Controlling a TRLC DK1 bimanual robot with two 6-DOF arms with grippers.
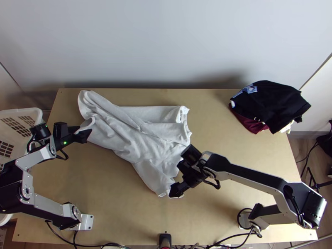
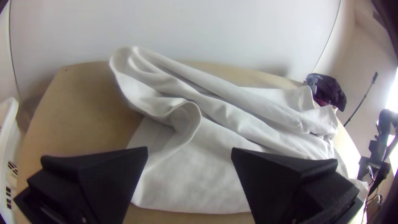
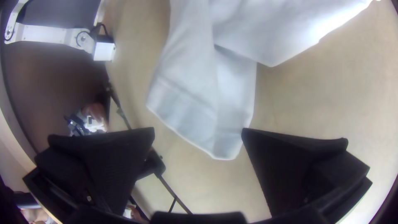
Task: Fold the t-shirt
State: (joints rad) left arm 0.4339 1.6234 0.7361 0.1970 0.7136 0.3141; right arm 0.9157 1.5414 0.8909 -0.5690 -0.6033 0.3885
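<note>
The white t-shirt (image 1: 128, 139) will flop over itself into a narrow, wrinkled strip when the robot folds the t-shirt's near side over, because the t-shirt's hem curls in a limp loop (image 1: 88, 123).
In the top view, a white t-shirt (image 1: 133, 133) lies loosely bunched across the middle of the table, with long wrinkles and one sleeve pointing toward the near edge. My left gripper (image 1: 85, 133) is open at the shirt's left end. The left wrist view has the left gripper (image 2: 190, 155) with its fingers wide apart and the shirt's raised fold (image 2: 186, 120) beyond them. At the near sleeve, my right gripper (image 1: 176, 191) stands open. In the right wrist view the sleeve's hem (image 3: 186, 120) lies just beyond the right gripper (image 3: 198, 135), its fingers spread.
Dark folded clothes (image 1: 274, 103) are piled at the table's far right corner. A white plastic basket (image 1: 25, 114) stands off the left edge. Bare wooden tabletop (image 1: 116, 199) lies between the shirt and the near edge.
</note>
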